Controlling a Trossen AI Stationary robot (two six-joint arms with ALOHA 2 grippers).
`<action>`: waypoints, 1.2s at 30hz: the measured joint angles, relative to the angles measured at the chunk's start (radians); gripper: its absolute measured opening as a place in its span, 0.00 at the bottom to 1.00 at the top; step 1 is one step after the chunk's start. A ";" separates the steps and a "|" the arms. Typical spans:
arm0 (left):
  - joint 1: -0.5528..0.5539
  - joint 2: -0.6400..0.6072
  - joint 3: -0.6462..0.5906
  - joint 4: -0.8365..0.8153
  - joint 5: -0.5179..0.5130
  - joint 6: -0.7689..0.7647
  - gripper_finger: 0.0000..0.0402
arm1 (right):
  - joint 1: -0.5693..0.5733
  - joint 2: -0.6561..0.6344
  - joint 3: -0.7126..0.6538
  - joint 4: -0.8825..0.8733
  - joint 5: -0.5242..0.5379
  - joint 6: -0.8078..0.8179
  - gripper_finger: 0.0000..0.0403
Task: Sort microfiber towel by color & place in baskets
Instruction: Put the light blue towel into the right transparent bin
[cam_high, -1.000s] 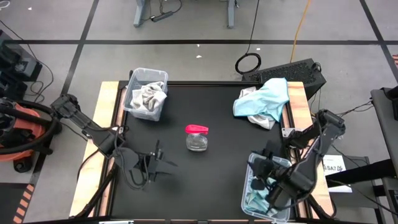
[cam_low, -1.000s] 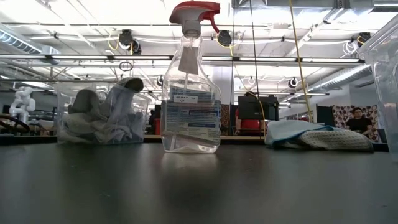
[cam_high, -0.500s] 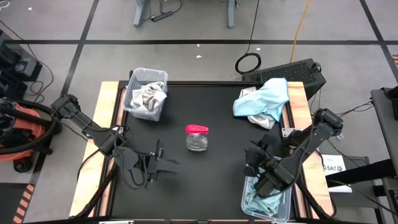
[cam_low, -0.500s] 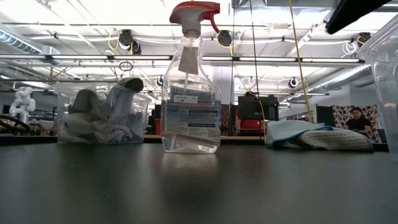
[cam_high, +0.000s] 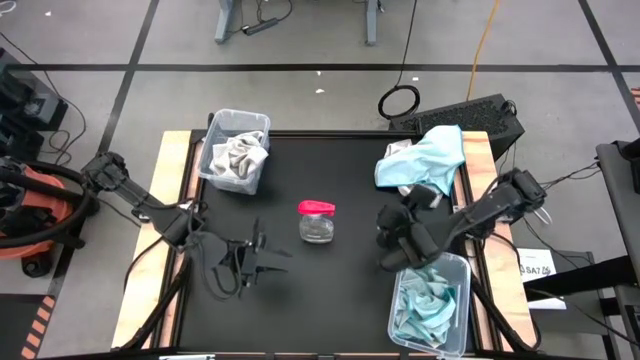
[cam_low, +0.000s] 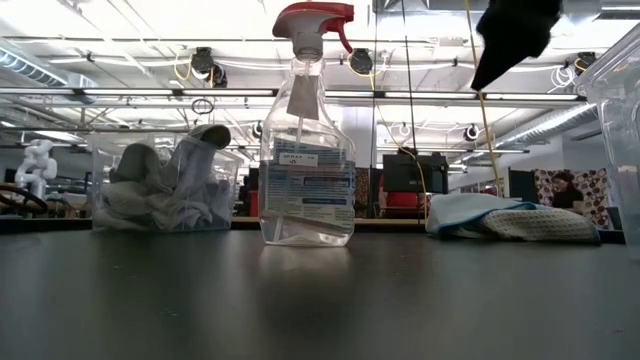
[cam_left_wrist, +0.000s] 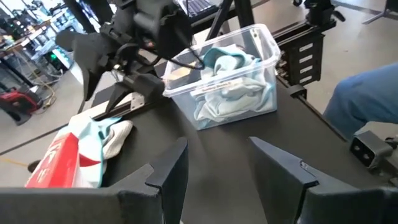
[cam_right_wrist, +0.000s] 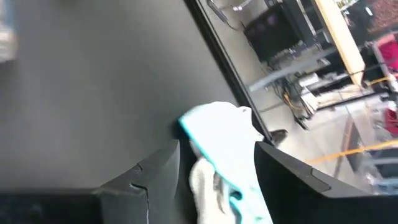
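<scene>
The light blue towel (cam_high: 432, 150) rests on the white one, so my open right gripper should carry on nearing the pile until its fingers can close on the blue top (cam_high: 410, 166).
Light blue towels fill the clear basket (cam_high: 430, 305) at the near right, also seen in the left wrist view (cam_left_wrist: 227, 78). Grey-white towels lie in the far-left basket (cam_high: 235, 150) (cam_low: 165, 185). A mixed pile of blue and white towels (cam_high: 425, 160) (cam_right_wrist: 214, 134) (cam_low: 510, 218) rests on the table's far right edge. My right gripper (cam_high: 392, 232) (cam_right_wrist: 216, 149) hovers open and empty between the near-right basket and the pile. My left gripper (cam_high: 250, 262) (cam_left_wrist: 217, 143) waits open over the near left of the table.
A clear spray bottle with a pink-red trigger head (cam_high: 316, 222) (cam_low: 305, 150) stands upright mid-table, between the two arms. The right arm (cam_low: 515, 35) shows at the low view's top. Bare black table lies between the bottle and the pile. A person sits in the room beyond (cam_low: 570, 190).
My right gripper has moved out from over the near-right basket toward the far edge and slightly left, toward the pile, turning to face it. The blue towels stay lying in that basket.
</scene>
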 joint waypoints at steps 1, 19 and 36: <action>0.006 0.001 0.000 0.000 0.000 0.000 0.43 | -0.024 0.000 0.000 0.000 0.000 -0.016 0.49; 0.094 0.081 0.000 -0.004 0.001 0.016 0.43 | -0.423 -0.022 -0.138 0.242 -0.135 -0.453 0.49; 0.209 0.088 0.000 0.006 0.006 0.024 0.43 | -0.799 -0.420 -0.491 0.693 -0.423 -0.813 0.49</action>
